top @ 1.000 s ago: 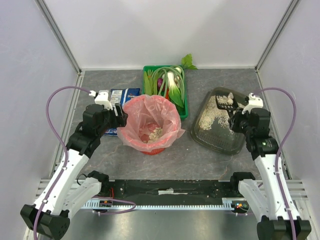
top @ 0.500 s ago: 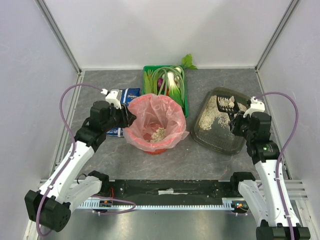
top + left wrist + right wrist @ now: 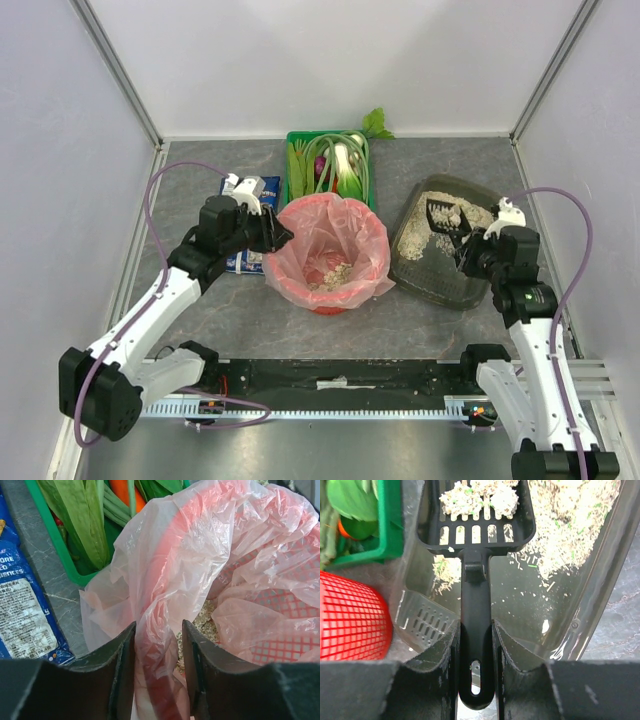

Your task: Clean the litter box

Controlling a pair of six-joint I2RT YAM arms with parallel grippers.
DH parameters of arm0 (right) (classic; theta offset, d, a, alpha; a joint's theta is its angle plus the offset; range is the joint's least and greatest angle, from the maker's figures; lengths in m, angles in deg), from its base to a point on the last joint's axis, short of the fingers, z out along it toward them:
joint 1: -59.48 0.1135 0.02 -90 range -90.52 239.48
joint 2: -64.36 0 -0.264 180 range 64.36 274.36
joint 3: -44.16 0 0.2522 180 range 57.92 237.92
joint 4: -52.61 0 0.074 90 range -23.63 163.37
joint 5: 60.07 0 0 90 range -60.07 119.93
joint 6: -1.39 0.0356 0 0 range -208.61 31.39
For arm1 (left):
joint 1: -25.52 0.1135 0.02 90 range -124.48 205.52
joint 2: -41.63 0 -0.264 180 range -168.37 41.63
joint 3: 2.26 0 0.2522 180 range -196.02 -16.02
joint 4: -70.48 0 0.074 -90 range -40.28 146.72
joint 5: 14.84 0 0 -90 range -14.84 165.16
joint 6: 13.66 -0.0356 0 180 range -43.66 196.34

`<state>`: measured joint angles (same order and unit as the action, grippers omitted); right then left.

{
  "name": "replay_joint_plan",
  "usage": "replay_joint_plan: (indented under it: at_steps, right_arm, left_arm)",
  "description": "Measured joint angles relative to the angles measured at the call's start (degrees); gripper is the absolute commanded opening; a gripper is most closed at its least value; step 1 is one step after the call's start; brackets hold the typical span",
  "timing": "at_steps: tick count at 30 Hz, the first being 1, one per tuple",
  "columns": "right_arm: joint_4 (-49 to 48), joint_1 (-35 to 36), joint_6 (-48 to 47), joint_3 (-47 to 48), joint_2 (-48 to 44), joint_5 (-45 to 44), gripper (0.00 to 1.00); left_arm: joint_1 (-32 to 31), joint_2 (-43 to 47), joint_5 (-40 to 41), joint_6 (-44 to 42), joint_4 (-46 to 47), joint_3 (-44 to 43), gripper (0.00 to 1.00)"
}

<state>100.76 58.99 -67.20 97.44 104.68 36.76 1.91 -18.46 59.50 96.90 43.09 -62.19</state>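
Note:
The pink bag (image 3: 159, 637) has my left gripper's fingers loosely around it, so they should clamp firmly onto the red bin's rim (image 3: 158, 667) before my right gripper empties the scoop.
The litter box (image 3: 436, 276) is a dark translucent tray with beige litter at the right of the table. My right gripper (image 3: 468, 247) is shut on the handle of a black slotted scoop (image 3: 446, 213). In the right wrist view the scoop (image 3: 476, 510) holds litter clumps above the litter box (image 3: 520, 592), with my right gripper (image 3: 476, 640) clamped on its handle. My left gripper (image 3: 276, 234) is open around the left rim of the red bin (image 3: 330, 298) lined with a pink bag. In the left wrist view my left gripper's open fingers straddle the bag-covered rim (image 3: 160, 605); litter lies inside the bin.
A green crate of vegetables (image 3: 328, 170) stands behind the bin. A blue food packet (image 3: 262, 188) lies under my left arm. The red bin wall (image 3: 350, 615) shows just left of the litter box. Enclosure walls stand on three sides.
My left gripper has dragged the red bin to the right, closer to the litter box. My right gripper has shifted slightly with the loaded scoop over the box.

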Motion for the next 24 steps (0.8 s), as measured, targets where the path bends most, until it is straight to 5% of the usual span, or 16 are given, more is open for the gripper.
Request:
replay_joint_plan:
  at_steps: [2,5,14,24]
  right_arm:
    - [-0.31,-0.02,0.90,0.00,-1.90,-0.55,0.00]
    - [-0.20,0.04,3.32,0.07,-3.37,-4.61,0.00]
    - [1.49,-0.04,3.19,0.85,-3.13,-9.73,0.00]
    - [4.26,-0.11,-1.07,7.72,-7.76,-7.63,0.00]
  left_arm:
    - [0.00,-0.28,0.04,-0.20,-0.04,-0.24,0.72]
    - [-0.04,-0.74,0.13,-0.94,-0.79,-1.05,0.85]
    - [-0.04,-0.31,3.26,-3.48,-3.17,-3.19,0.90]
    - [-0.04,1.60,3.37,-5.60,-4.04,-3.08,0.48]
